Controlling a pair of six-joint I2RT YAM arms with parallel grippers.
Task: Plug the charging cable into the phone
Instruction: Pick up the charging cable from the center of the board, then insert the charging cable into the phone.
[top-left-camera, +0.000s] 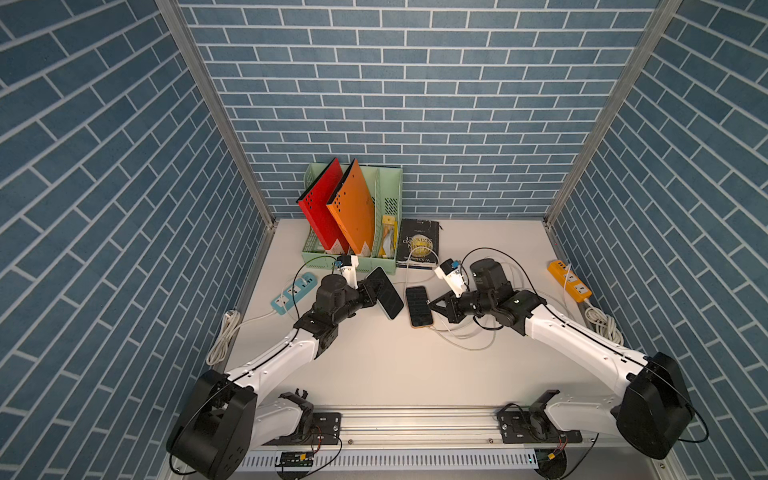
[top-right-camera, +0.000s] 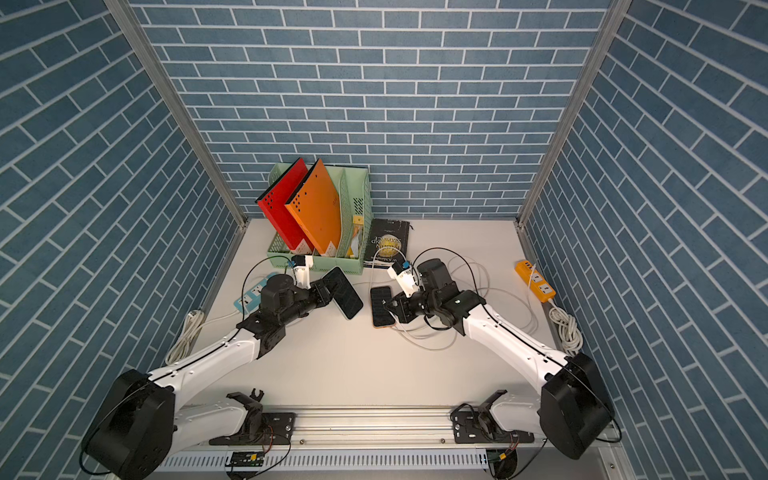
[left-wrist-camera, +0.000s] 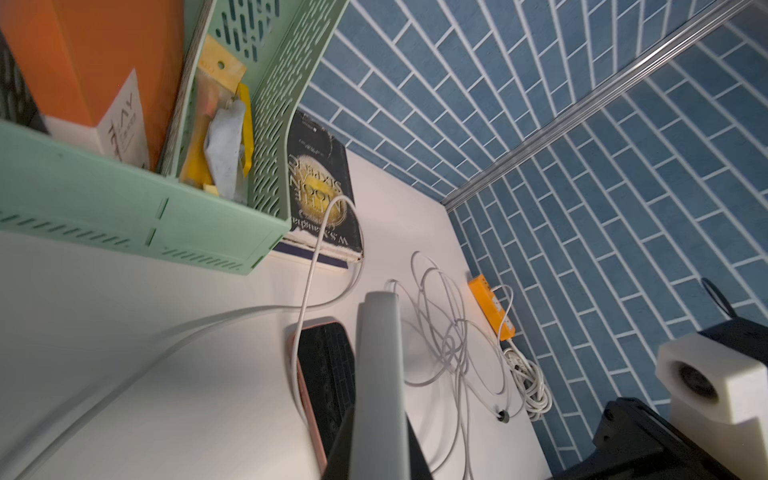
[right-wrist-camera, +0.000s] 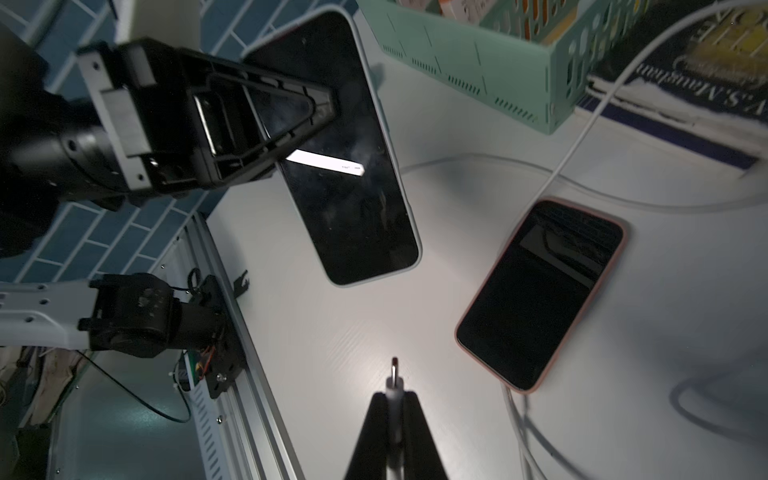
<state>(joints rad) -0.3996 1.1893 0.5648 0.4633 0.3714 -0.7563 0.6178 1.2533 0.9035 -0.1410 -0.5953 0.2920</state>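
Next, I tilt the phone up with my left gripper until the held phone's loose short end, now slanting down towards the table, faces the plug.
My left gripper is shut on a dark-screened phone with a pale rim and holds it tilted above the table. The left wrist view shows this phone edge-on between the jaws. The right wrist view shows its screen with its free short end towards my right gripper. My right gripper is shut on the white charging cable plug, whose metal tip sticks out past the fingertips, a gap away from the held phone. In a top view my right gripper hovers beside a second phone.
A second phone in a pink case lies flat on the table with a white cable running under it. Loose white cable loops lie near it. Behind stand a green file rack and a black book. An orange power strip lies at the right and a blue power strip at the left.
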